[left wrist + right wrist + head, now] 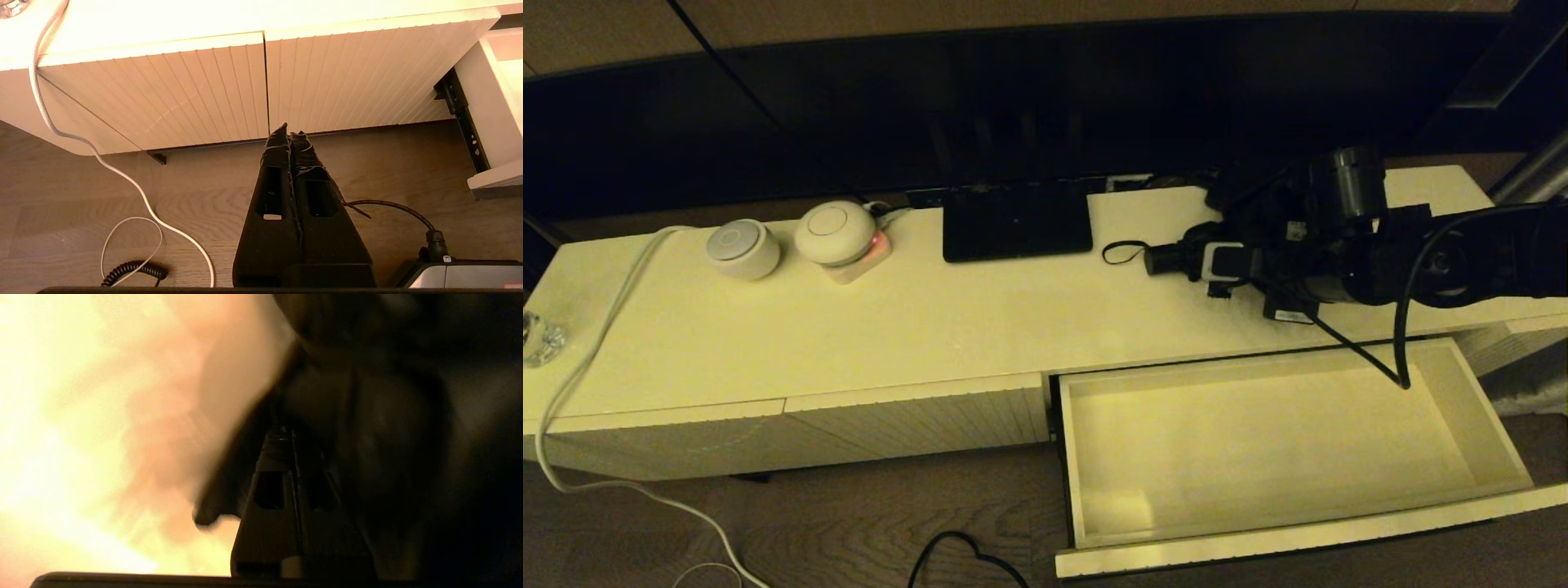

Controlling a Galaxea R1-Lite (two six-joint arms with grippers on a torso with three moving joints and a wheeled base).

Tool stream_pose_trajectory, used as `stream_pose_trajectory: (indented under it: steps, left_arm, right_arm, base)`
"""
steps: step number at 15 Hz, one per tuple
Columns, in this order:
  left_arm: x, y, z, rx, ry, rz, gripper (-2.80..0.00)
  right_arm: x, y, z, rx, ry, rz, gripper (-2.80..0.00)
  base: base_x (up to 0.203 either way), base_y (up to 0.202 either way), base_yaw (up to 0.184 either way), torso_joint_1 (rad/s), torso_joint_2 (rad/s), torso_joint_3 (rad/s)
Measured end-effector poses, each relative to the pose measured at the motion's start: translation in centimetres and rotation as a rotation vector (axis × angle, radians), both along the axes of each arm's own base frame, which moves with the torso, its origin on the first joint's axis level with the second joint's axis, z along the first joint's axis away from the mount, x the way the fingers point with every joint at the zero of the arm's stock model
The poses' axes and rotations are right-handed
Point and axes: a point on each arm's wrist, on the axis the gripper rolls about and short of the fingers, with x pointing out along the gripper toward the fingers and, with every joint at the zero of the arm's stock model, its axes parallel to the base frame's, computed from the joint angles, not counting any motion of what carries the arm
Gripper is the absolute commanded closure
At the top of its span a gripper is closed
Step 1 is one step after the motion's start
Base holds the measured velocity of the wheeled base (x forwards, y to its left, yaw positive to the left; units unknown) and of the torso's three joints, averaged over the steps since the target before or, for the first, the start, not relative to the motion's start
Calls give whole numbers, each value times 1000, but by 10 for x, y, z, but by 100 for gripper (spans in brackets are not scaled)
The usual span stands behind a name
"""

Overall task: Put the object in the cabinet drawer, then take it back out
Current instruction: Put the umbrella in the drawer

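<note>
Next, my right gripper backs off, opens wide and brings both fingers around the fabric's bulk [382, 436], since it is shut against the edge of the umbrella's bunched fabric [272, 404].
The black folding umbrella [1176, 259] lies on the cabinet top, right of the middle, its short handle and thin wrist loop [1123, 251] pointing left. My right arm [1347, 261] reaches in from the right and covers its fabric. In the right wrist view my right gripper [286, 430] is shut, its tips against the dark bunched fabric [367, 416]; whether any fabric is pinched does not show. The cabinet drawer [1258, 543] stands pulled out below, with nothing inside. My left gripper [288, 130] hangs shut and idle low before the closed ribbed panels.
A dark screen base [1017, 220], two round white devices [742, 249] [835, 233] and a white cable [596, 343] are on the top's left and middle. Closed ribbed panels [204, 90] sit left of the drawer.
</note>
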Motion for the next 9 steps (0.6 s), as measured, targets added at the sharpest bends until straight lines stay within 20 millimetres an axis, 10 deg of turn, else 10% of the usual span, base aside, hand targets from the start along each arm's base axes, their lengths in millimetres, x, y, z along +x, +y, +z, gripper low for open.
stream_pose_trajectory:
  steps: [9]
  left_arm:
    - [0,0,0,0,0,0,0]
  right_arm:
    - [-42,-10,34,7,-24,8,0]
  base:
    - [0,0,0,0,0,0]
